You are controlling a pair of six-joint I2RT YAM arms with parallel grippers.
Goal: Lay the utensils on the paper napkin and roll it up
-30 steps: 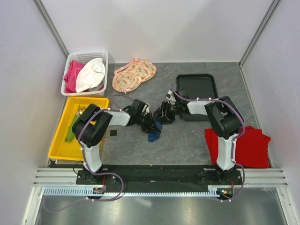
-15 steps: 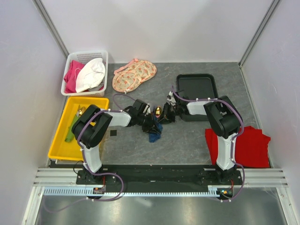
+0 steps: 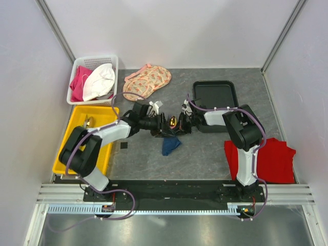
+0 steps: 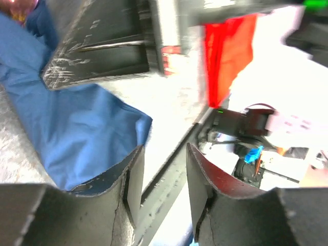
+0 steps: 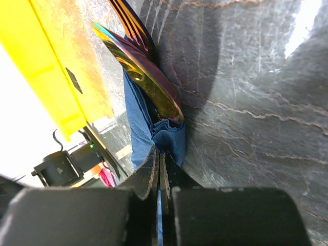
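My left gripper should keep the napkin's loose end still before my right gripper, which now holds the fold beside the spoon, lets go and takes it again, because that end spreads free below my right gripper.
The dark blue paper napkin is bunched around the utensils in the middle of the table, its loose end trailing toward me. A gold spoon head sticks out of the bundle. In the right wrist view the spoon and a fork lie against the napkin. My right gripper is shut on a fold of it, a thin blue edge showing between the fingers. My left gripper stands open and empty just above the napkin. In the top view the left gripper and the right gripper face each other.
A white basket of cloths stands at the back left, with peach floral fabric beside it. A yellow tray lies at the left, a black tray behind the right arm, and a red cloth at the right.
My left gripper has let go of the bundle and opened, and its arm has risen. My right gripper has shut on the napkin.
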